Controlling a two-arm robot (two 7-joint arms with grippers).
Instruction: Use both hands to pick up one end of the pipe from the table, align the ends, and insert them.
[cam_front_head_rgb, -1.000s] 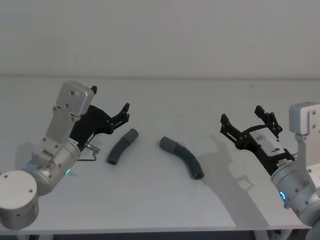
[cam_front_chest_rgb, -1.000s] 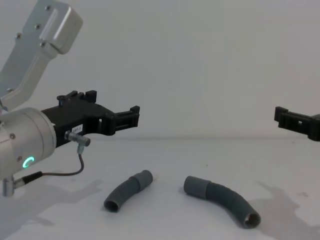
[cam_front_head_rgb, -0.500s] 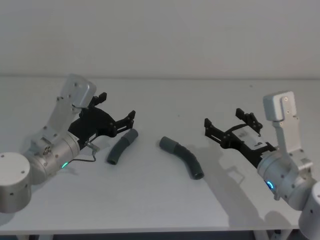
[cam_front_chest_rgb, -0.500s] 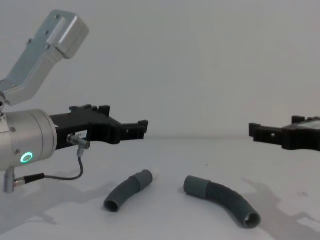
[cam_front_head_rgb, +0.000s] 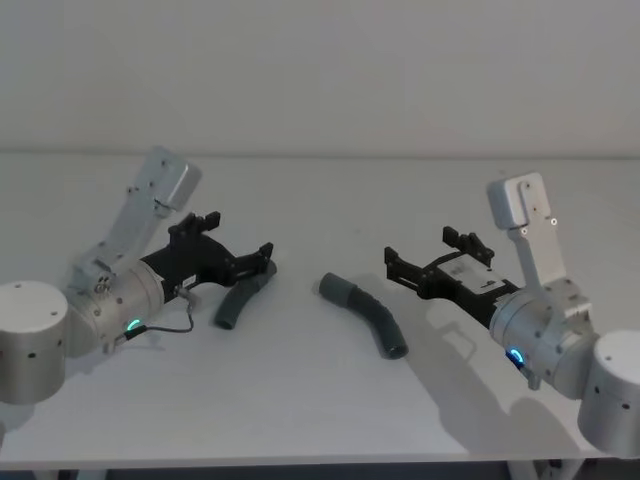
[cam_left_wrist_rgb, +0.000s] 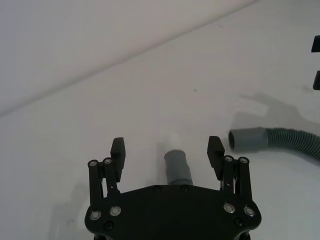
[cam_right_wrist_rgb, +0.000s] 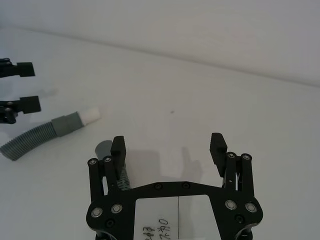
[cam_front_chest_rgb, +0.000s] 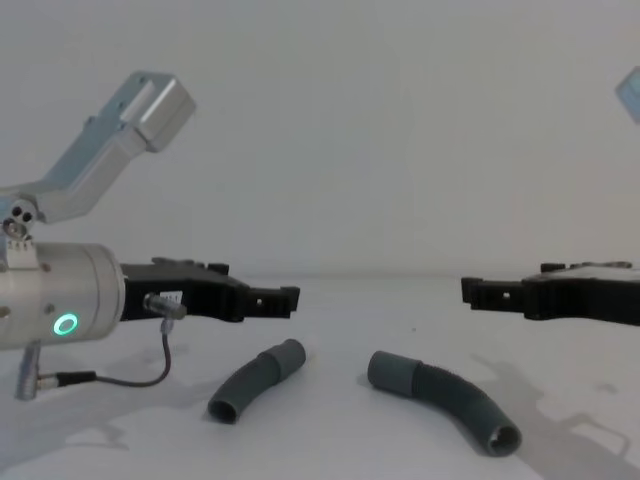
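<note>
The thinner piece (cam_front_chest_rgb: 257, 381) has a whitish tip sticking out of its smooth cuff. The thinner piece will bring that tip along when I lift, and then it will plug into the wider socket.
Two dark grey ribbed pieces of the pipe lie on the white table (cam_front_head_rgb: 300, 390), apart from each other. The thinner piece (cam_front_head_rgb: 238, 296) (cam_front_chest_rgb: 255, 378) shows a smooth cuff (cam_left_wrist_rgb: 177, 167) with a whitish tip (cam_right_wrist_rgb: 91, 115). To its right, the thicker piece (cam_front_head_rgb: 365, 313) (cam_front_chest_rgb: 445, 398) turns its wider socket (cam_left_wrist_rgb: 247, 138) toward that cuff. My left gripper (cam_front_head_rgb: 240, 236) (cam_left_wrist_rgb: 166, 145) hovers open over the thinner piece, its fingers on either side of the cuff. Just right of the thicker piece, my right gripper (cam_front_head_rgb: 420, 246) (cam_right_wrist_rgb: 168, 141) is open and empty, and its body hides part of that piece.
A plain wall rises behind the table's far edge (cam_front_head_rgb: 320, 155). A thin black cable (cam_front_chest_rgb: 150, 372) loops down from the left wrist toward the table. White tabletop (cam_front_chest_rgb: 330, 440) lies bare in front of the pieces.
Both grippers have come down and moved inward, the left over the thinner piece, the right toward the thicker one. Neither pipe piece has shifted.
</note>
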